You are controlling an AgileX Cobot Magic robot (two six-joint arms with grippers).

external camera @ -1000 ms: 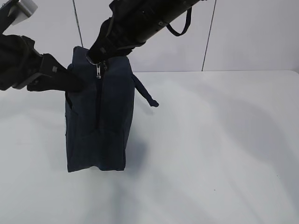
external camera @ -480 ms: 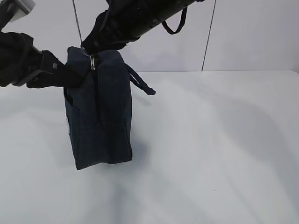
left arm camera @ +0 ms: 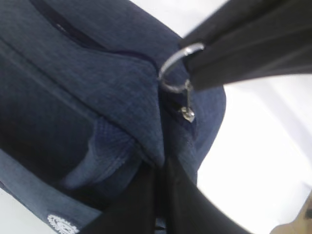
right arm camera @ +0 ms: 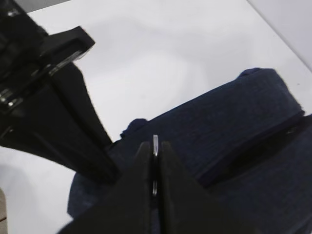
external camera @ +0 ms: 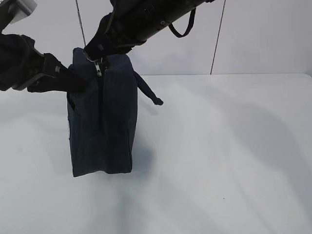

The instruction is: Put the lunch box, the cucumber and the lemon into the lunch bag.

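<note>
The ring pull is beside my left gripper, pinching the lunch bag high, so it should grip the bag's side lower before my right gripper pulls the zipper.
The dark navy lunch bag hangs over the white table, zipper side facing the camera. My right gripper reaches in from above and is shut on the silver ring pull at the bag's top. The right wrist view shows the ring pinched between the shut jaws. My left gripper comes from the left and is shut on the bag's fabric near the top corner; its wrist view shows the fabric fold in its jaws and the ring. The lunch box, the cucumber and the lemon are out of view.
A strap handle sticks out from the bag's right side. The white table runs to the right and front, with its back edge at a pale panelled wall. The left arm fills the left of the right wrist view.
The bag's top was pulled slightly up and to the left, tilting the bag; it now hangs nearly upright. Both grippers kept their hold.
</note>
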